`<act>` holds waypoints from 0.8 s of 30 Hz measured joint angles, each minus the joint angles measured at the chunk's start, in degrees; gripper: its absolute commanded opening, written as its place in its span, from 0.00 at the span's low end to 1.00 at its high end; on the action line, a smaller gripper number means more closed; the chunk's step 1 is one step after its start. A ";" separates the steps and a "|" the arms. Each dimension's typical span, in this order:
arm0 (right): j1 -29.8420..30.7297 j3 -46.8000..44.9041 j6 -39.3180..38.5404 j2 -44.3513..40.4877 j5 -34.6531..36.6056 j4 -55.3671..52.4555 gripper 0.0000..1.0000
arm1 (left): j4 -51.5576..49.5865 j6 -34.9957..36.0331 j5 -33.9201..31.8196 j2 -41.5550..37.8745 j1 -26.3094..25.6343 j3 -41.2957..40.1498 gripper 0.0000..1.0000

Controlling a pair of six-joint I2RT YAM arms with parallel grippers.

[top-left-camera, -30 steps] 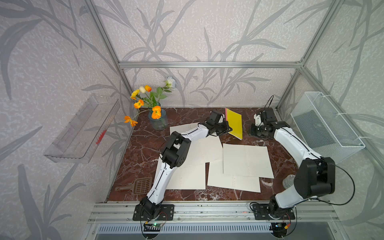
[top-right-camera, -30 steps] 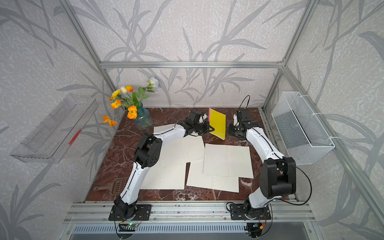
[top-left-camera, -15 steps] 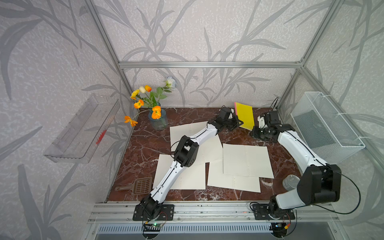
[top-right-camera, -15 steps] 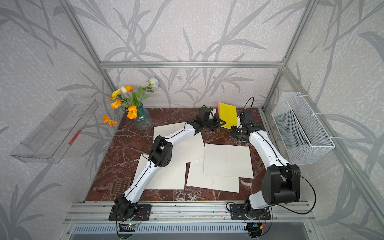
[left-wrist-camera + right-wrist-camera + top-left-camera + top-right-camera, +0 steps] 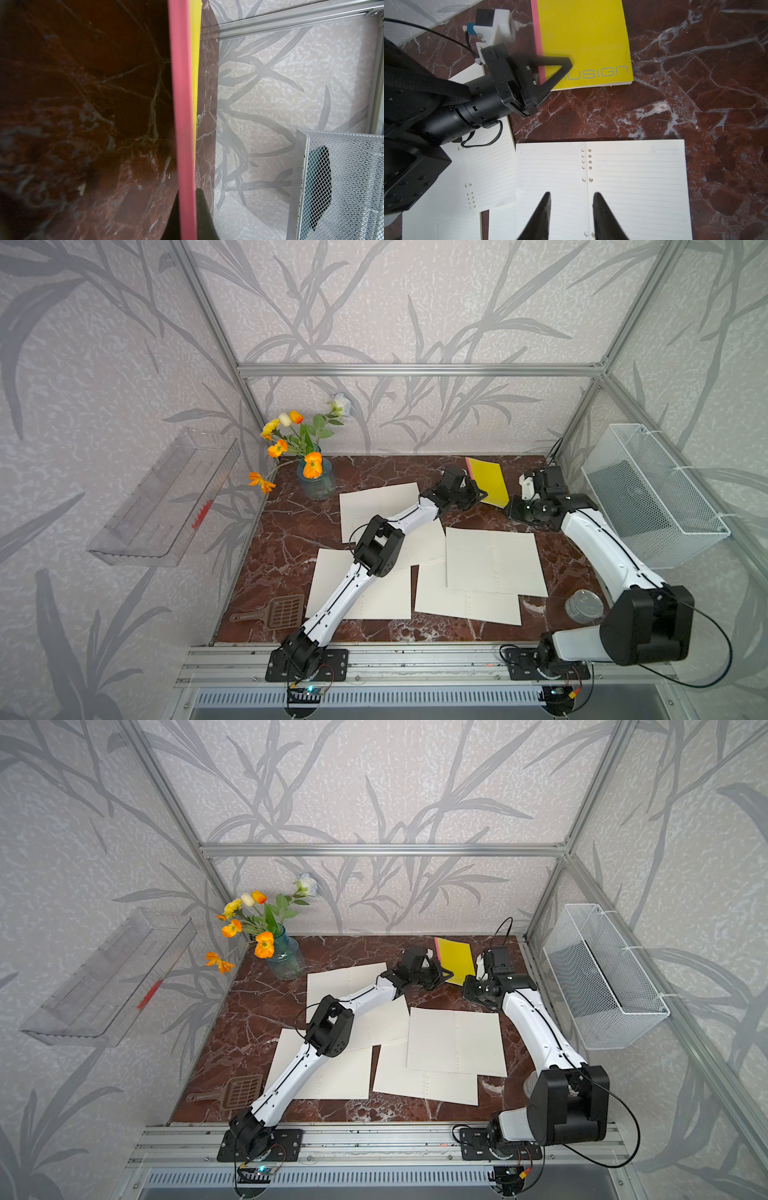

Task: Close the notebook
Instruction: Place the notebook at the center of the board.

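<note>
Next, I put the notebook down with my left gripper and move that gripper away before my right gripper slides the yellow cover [image 5: 586, 38], because my left gripper is reaching far to hold the notebook's pink spine [image 5: 536, 30].
The notebook [image 5: 489, 479] [image 5: 456, 957] has a yellow cover and a pink spine strip, and it lies flat with the cover up at the back right of the marble table [image 5: 299, 539]. My left gripper [image 5: 478, 494] [image 5: 445, 974] reaches it from the left. In the left wrist view the pink spine edge [image 5: 182, 104] runs between the two dark fingers of the left gripper [image 5: 187, 194], which is shut on it. The right wrist view shows the notebook [image 5: 583, 41] with the left gripper [image 5: 568, 62] lying over its spine side. My right gripper [image 5: 571, 194] [image 5: 514, 511] hovers open over loose sheets, holding nothing.
Several loose lined sheets [image 5: 494, 564] [image 5: 633, 176] cover the middle of the table. A vase of flowers [image 5: 316, 483] stands at the back left. A wire basket [image 5: 648, 493] hangs on the right wall. A brown scoop [image 5: 284, 610] and a metal can [image 5: 582, 605] lie near the front.
My left gripper swung the upright yellow cover to the right and back, and the notebook now lies flat. My right arm drew back to the right and its jaws parted slightly.
</note>
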 measured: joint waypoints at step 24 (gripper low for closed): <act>-0.04 -0.02 -0.46 -0.76 0.04 -0.15 0.48 | -6.34 5.07 -2.84 -1.64 -0.20 -1.86 0.44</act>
